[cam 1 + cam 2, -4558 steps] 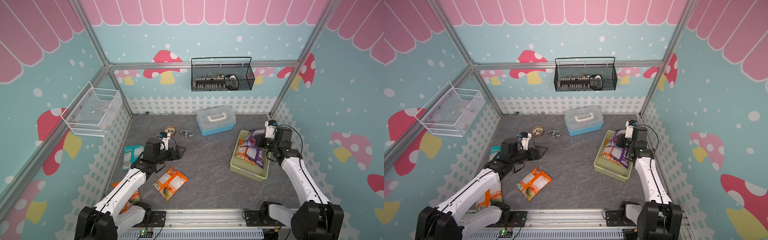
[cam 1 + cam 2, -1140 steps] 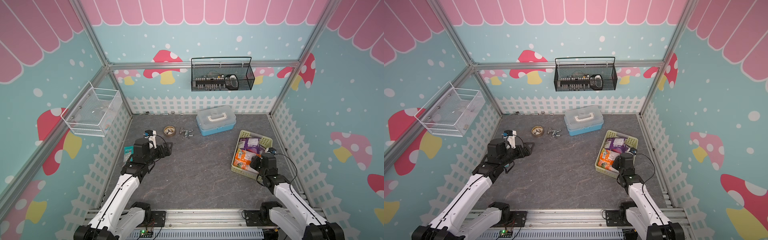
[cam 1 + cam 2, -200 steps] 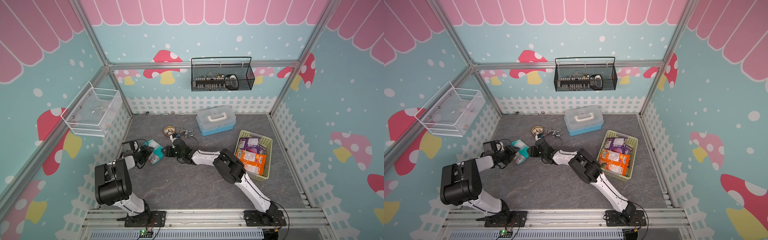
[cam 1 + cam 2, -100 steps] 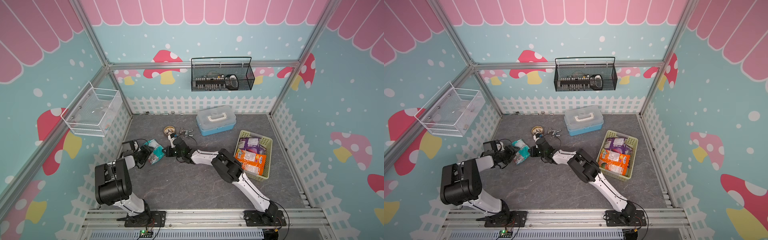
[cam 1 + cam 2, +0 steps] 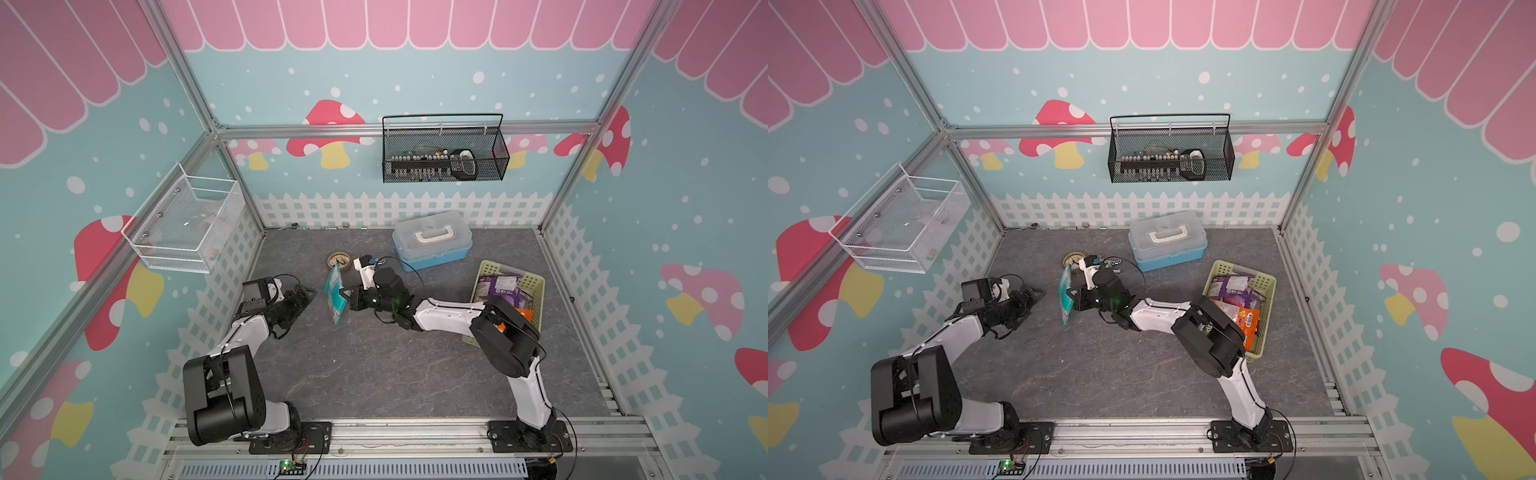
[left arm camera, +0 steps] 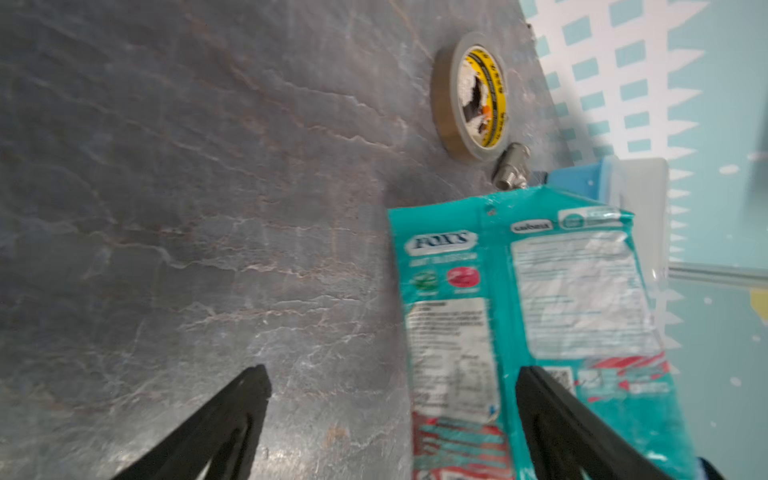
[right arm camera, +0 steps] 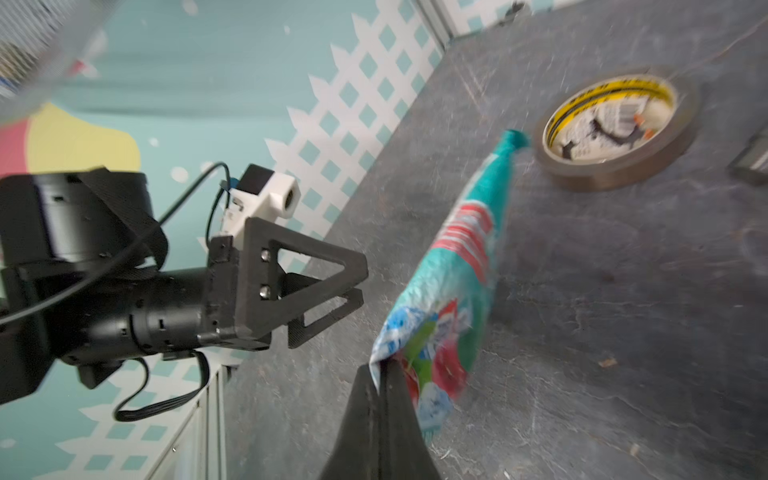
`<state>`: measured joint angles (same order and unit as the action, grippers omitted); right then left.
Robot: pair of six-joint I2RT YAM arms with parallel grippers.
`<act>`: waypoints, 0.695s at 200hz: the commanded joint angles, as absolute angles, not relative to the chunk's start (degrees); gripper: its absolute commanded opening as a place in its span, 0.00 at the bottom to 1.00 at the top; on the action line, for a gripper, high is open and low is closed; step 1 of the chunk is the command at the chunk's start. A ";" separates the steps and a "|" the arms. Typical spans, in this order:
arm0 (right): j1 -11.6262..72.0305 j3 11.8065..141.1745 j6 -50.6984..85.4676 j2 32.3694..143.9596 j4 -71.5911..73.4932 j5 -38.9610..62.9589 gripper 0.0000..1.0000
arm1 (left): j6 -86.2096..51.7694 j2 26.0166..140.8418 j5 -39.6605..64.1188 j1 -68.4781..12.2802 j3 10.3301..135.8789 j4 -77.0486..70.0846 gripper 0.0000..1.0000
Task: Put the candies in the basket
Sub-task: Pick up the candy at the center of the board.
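My left gripper is open and out of the way of the teal candy bag (image 5: 1065, 293). My right gripper keeps carrying the bag until it can let go over the basket (image 5: 1242, 297).
A teal candy bag (image 5: 335, 296) (image 5: 1065, 297) hangs on edge just above the grey floor, left of centre. My right gripper (image 5: 344, 297) (image 7: 384, 368) is shut on the bag's (image 7: 451, 291) lower edge, reaching in from the right. My left gripper (image 5: 306, 294) (image 5: 1036, 296) stands open a short way left of the bag, apart from it. In the left wrist view the bag (image 6: 540, 311) fills the space beyond one fingertip (image 6: 530, 380). The pale yellow-green basket (image 5: 537, 281) (image 5: 1268, 286) at the right holds purple candies (image 5: 496, 286) and orange candies (image 5: 1246, 322).
A tape roll (image 5: 338, 259) (image 7: 615, 129) and small metal parts (image 6: 513, 166) lie just behind the bag. A blue box with a clear lid (image 5: 432, 245) stands at the back. A black wire basket (image 5: 444, 153) and a white wire basket (image 5: 187, 224) hang on the walls.
My left gripper has opened and let go of the teal bag. My right gripper has shut on it and drawn it to the right, away from the left fingers.
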<state>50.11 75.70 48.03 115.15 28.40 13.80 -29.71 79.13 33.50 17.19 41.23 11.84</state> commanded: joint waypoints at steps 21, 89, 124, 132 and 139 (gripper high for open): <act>46.37 64.64 48.95 100.09 30.97 14.61 0.00 | -21.69 73.89 35.45 12.17 44.09 15.37 0.99; 36.77 54.44 45.94 78.13 16.29 9.57 0.00 | -18.54 71.73 35.29 2.88 47.67 16.03 0.99; 31.30 50.28 44.47 67.09 7.62 3.14 0.00 | -16.97 68.73 33.92 -0.84 48.08 16.12 0.99; 29.71 49.71 44.55 64.63 5.24 1.76 0.00 | -16.47 68.06 32.78 -1.27 47.87 16.07 0.99; 28.27 49.41 44.85 62.71 2.89 0.70 0.00 | -16.06 67.44 31.51 -1.56 47.59 16.07 0.99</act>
